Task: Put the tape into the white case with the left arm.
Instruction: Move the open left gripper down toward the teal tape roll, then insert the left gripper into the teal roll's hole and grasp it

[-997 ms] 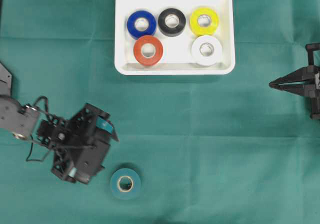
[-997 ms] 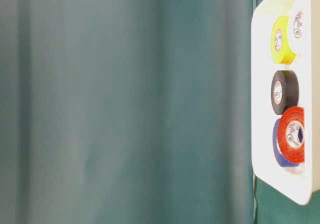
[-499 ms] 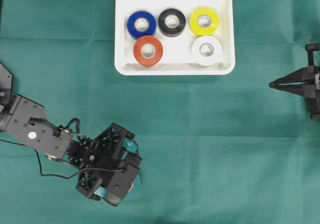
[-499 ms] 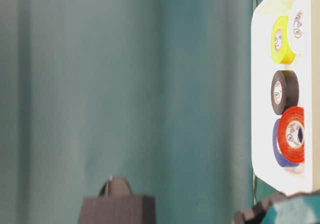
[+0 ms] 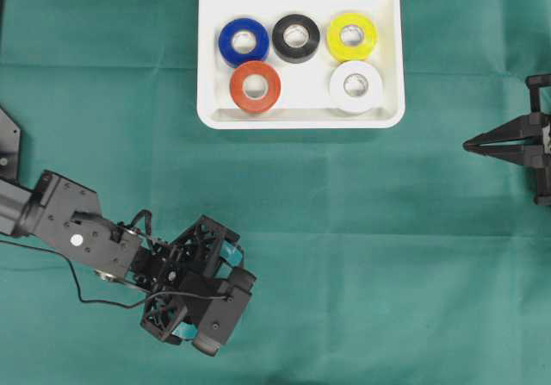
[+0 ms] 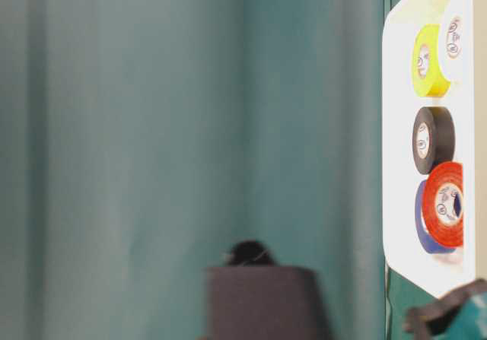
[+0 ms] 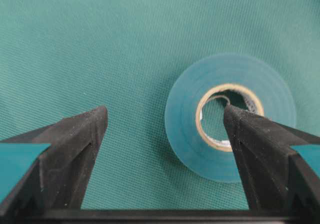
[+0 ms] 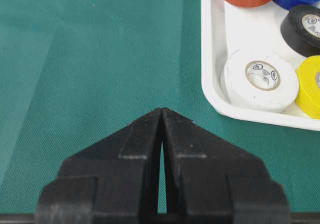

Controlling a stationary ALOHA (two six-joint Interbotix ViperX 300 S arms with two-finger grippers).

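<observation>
A thin piece (image 7: 220, 98) of tape curls from the tan core into the core's hole, so the piece will come along with the tape (image 7: 182, 115) when the robot lifts the tape.
The tape (image 7: 182, 119) is a teal roll with a tan core, lying flat on the green cloth. In the left wrist view my left gripper (image 7: 165, 108) is open just above it. One fingertip is over the core hole and the other stands off the roll's left side. In the overhead view the left gripper (image 5: 209, 293) covers the roll completely. The white case (image 5: 207, 58) sits at the back centre, holding blue, black, yellow, red and white rolls. My right gripper (image 5: 469, 145) rests shut at the right edge, empty.
The case's near corner (image 8: 210, 58) with the white roll (image 8: 260, 78) shows beside the right gripper (image 8: 162, 109). In the table-level view a blurred dark part of the left arm (image 6: 259, 302) rises in front of the case (image 6: 396, 127).
The left arm has swung right and toward the front edge, ending over the teal roll, which it now hides from overhead. Its jaws stayed wide. The right arm is unmoved.
</observation>
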